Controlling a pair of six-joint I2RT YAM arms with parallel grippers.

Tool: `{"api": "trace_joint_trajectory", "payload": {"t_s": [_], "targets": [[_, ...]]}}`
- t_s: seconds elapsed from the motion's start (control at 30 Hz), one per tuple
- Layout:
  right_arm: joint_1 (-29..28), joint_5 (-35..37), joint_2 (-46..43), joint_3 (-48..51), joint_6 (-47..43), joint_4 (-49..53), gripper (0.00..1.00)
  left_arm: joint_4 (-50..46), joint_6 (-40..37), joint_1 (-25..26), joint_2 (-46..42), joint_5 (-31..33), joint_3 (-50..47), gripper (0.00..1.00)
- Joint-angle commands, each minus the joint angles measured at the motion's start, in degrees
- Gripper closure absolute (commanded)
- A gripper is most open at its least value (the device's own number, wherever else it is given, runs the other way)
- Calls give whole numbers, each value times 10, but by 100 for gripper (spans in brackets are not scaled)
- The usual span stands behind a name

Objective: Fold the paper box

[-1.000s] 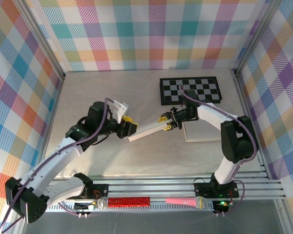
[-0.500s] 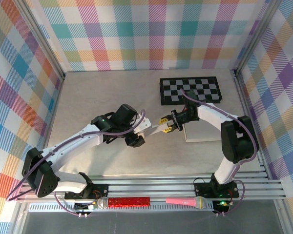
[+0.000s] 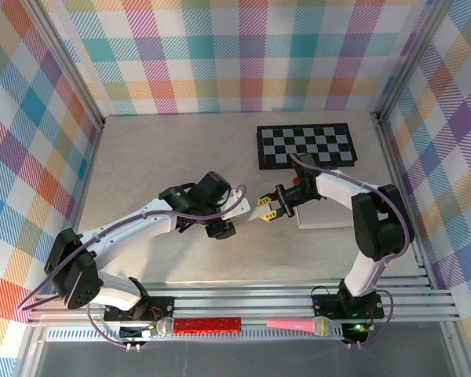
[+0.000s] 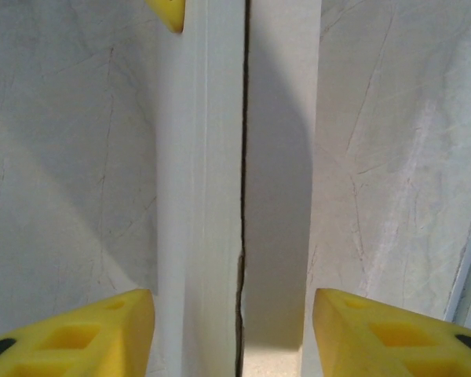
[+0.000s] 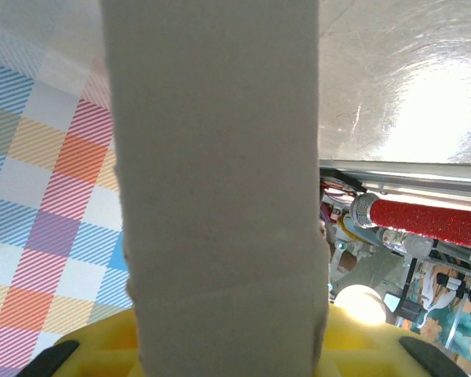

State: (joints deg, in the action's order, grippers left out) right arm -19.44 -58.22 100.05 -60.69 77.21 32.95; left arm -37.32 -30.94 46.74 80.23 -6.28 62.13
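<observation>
My right gripper should back off, as it is clamped over the paper box's end (image 5: 221,236), and then push that end (image 3: 256,213) with closed fingers while my left gripper holds the box.
The paper box (image 3: 250,214) is a pale, narrow folded piece held above the table's middle, between the two arms. My right gripper (image 3: 267,208) is shut on its right end. In the right wrist view the paper box (image 5: 220,181) rises as a broad grey strip out of the yellow jaws of the right gripper (image 5: 228,349). My left gripper (image 3: 226,223) sits at its left end. In the left wrist view the paper box (image 4: 212,181) runs up the middle with a dark seam, and the left gripper (image 4: 234,330) has a yellow fingertip (image 4: 86,334) against each long side.
A black-and-white chessboard (image 3: 304,146) lies at the back right. A flat white sheet (image 3: 323,214) lies under the right forearm. A red microphone (image 3: 208,323) and a pink microphone (image 3: 298,323) lie on the rail at the near edge. Checked walls enclose the table.
My left gripper moved from beside the box's left end, right toward the right gripper, to over the box, with its open fingers astride it. The box now looks shorter and nearer the right gripper.
</observation>
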Motion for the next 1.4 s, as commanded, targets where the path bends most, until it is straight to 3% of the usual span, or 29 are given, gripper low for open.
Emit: {"api": "trace_joint_trajectory", "payload": {"t_s": [0.0, 0.37, 0.47, 0.6, 0.7, 0.9, 1.03, 1.17, 1.23, 1.37], "targets": [[2, -5, 13, 13, 30, -10, 72, 10, 6, 7, 9, 14, -10, 52], [-1, 22, 21, 32, 66, -56, 73, 52, 10, 7, -19, 11, -64, 55], [-1, 21, 22, 34, 77, -63, 73, 47, 14, 7, -8, 15, -52, 61], [-1, 32, 21, 18, 82, -60, 52, 8, 18, 6, 17, 8, -14, 74], [0, 56, 19, -22, 41, -14, 38, -27, 17, 6, 33, -15, 17, 78], [10, 145, -42, -51, -11, 57, 28, -68, 16, 7, 48, -19, 42, 80], [19, 261, -115, -88, -91, 138, 28, -80, 13, 7, 43, -21, 41, 79], [19, 351, -179, -102, -203, 158, 31, -91, 3, 7, 43, -32, 34, 79], [18, 374, -202, -95, -284, 152, 40, -95, -4, 6, 41, -38, 28, 78], [8, 389, -248, -52, -483, 137, 47, -101, -22, 5, 44, -49, 21, 77]]}}
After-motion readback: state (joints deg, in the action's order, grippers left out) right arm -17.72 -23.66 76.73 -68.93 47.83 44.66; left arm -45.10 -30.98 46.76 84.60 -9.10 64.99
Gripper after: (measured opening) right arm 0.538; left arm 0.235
